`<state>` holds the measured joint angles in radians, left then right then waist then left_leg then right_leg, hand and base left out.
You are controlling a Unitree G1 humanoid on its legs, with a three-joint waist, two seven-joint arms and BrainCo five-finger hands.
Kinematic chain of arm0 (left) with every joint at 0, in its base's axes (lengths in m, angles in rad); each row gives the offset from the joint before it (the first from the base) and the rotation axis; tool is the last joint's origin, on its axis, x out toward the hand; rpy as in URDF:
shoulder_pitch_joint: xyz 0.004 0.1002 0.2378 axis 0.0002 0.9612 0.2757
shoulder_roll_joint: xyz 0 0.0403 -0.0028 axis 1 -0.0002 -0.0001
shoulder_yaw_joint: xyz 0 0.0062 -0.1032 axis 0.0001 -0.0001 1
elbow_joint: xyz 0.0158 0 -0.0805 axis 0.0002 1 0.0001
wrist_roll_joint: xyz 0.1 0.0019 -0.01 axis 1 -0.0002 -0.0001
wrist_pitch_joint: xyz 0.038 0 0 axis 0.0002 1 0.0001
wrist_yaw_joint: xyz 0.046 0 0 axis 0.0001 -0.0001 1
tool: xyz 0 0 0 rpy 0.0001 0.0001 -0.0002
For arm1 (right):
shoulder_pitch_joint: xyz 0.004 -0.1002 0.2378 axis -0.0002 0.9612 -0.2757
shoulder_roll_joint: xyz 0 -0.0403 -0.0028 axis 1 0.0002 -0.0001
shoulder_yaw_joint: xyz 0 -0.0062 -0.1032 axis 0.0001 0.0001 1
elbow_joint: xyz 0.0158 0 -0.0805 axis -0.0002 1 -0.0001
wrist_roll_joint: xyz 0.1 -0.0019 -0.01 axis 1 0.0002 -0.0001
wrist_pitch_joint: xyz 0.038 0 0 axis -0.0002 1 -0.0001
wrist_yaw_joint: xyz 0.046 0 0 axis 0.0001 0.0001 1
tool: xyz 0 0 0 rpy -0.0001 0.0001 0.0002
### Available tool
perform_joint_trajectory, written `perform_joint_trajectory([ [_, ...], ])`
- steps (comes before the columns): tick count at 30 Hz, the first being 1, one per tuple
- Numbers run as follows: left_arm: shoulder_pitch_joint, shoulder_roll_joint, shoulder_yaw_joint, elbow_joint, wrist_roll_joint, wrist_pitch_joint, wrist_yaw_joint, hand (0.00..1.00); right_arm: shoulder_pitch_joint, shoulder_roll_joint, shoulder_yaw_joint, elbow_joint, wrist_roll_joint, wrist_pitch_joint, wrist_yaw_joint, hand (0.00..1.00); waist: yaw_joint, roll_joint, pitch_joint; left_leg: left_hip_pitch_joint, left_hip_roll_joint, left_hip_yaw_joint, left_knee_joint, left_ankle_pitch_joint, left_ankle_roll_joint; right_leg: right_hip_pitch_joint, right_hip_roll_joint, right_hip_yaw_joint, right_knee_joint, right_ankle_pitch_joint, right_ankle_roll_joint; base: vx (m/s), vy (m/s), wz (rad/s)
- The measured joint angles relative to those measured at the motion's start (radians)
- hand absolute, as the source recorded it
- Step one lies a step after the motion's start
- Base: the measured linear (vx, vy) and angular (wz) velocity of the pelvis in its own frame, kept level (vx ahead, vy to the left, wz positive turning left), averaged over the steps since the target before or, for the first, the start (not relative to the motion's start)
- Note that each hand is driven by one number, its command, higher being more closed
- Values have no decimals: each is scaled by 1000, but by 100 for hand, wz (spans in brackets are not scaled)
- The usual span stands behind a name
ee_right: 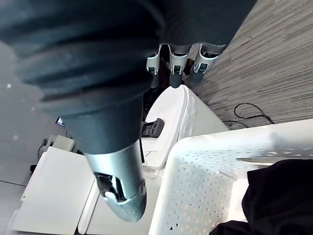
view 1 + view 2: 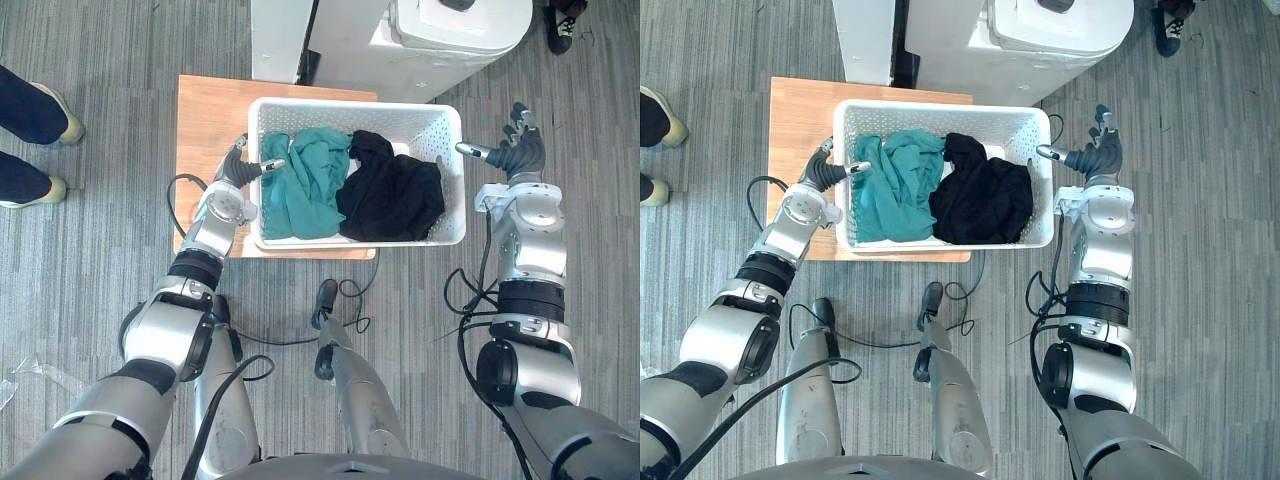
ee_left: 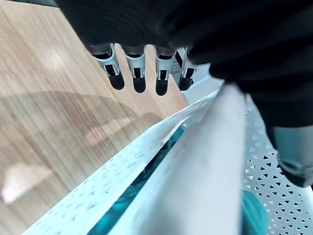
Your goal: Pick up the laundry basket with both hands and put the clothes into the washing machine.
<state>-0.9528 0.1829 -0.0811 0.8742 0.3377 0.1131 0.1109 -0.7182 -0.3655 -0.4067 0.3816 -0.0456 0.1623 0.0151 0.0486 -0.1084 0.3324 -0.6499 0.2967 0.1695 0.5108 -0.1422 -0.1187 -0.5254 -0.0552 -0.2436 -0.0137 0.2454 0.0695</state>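
Observation:
I expect the teal and black garments [image 2: 350,190] to ride along side by side when I carry the basket, as they lie slumped below the basket's rim [image 2: 360,243].
A white laundry basket [image 2: 355,103] stands on a small wooden table [image 2: 210,110]. It holds a teal garment [image 2: 305,180] on its left side and a black garment [image 2: 395,190] on its right. My left hand [image 2: 240,165] straddles the basket's left rim [image 3: 205,161], with straight fingers [image 3: 139,73] outside over the table and the thumb [image 3: 293,156] inside above the teal cloth. My right hand [image 2: 520,155] is open just off the basket's right rim, its thumb [image 1: 122,181] pointing toward the basket [image 1: 195,186] without touching it. The white washing machine [image 2: 460,30] stands behind the basket.
A white cabinet [image 2: 285,35] stands beside the washing machine at the back. A person's shoes [image 2: 55,115] are on the grey floor at the left, and another shoe [image 2: 560,30] is at the far right.

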Motion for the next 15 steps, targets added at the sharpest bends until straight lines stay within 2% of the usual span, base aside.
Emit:
perform_joint_trajectory([
  [15, -2, -5, 13, -40, -11, -39, 7, 0, -13, 1, 1, 157, 10, 12, 52, 0, 15, 2, -1, -54, -2, -8, 21, -3, 1, -51, -4, -9, 17, -5, -13, -1, 0, 0],
])
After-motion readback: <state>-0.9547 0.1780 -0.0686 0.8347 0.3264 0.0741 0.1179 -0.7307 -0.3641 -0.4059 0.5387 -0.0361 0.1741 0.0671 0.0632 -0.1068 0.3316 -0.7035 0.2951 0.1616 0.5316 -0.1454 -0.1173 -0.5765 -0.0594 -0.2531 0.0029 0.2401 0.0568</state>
